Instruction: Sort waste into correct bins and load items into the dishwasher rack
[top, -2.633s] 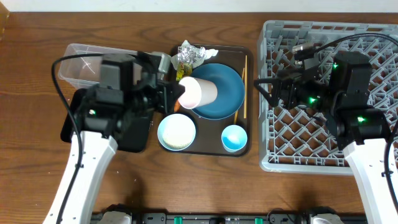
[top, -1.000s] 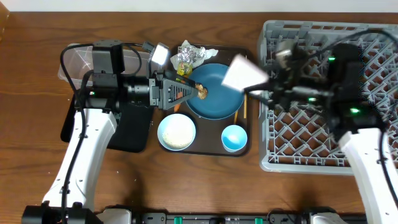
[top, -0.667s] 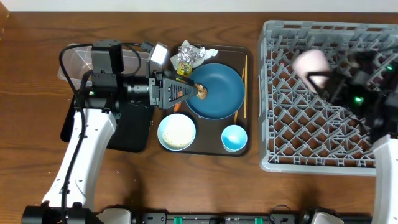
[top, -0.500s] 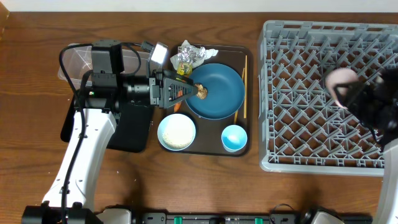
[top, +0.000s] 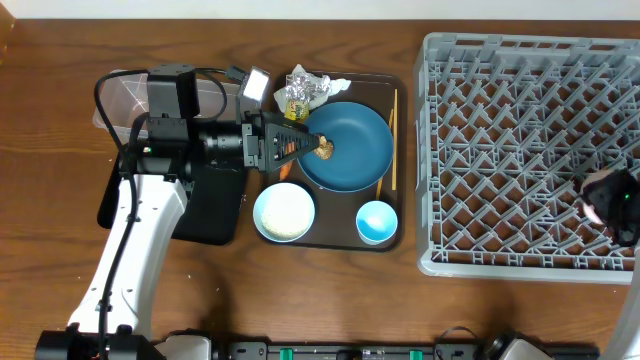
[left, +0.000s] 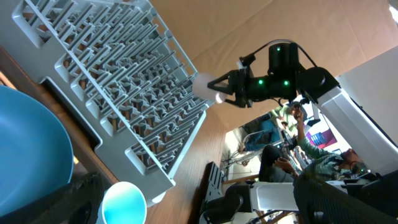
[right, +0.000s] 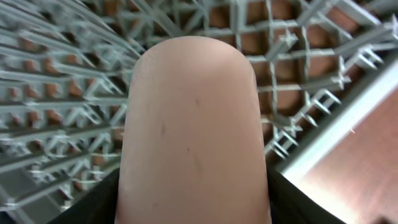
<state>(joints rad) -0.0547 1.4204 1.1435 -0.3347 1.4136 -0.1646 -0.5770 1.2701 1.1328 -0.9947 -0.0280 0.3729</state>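
Observation:
I can see the blue-inside cup standing on my left gripper's side and the grey rack on my right gripper's side, so next my left gripper hands the cup over to my right gripper.
My left gripper hangs open over the left rim of the dark blue plate, its tips just short of the small brown food lump. An orange carrot peeks out below its fingers. In the left wrist view the left gripper holds nothing; the plate and the blue-inside cup lie below it. My right gripper is shut on the pink cup over the right front part of the grey rack. That cup fills the right wrist view between dark fingers.
On the brown serving tray stand a white bowl and the blue-inside cup. A crumpled wrapper lies at its back, chopsticks along its right side. A clear tub and a black tray sit left.
My right arm carried the pink cup from above the serving tray rightward across the rack to its right front part. The left arm has stayed still over the last second.

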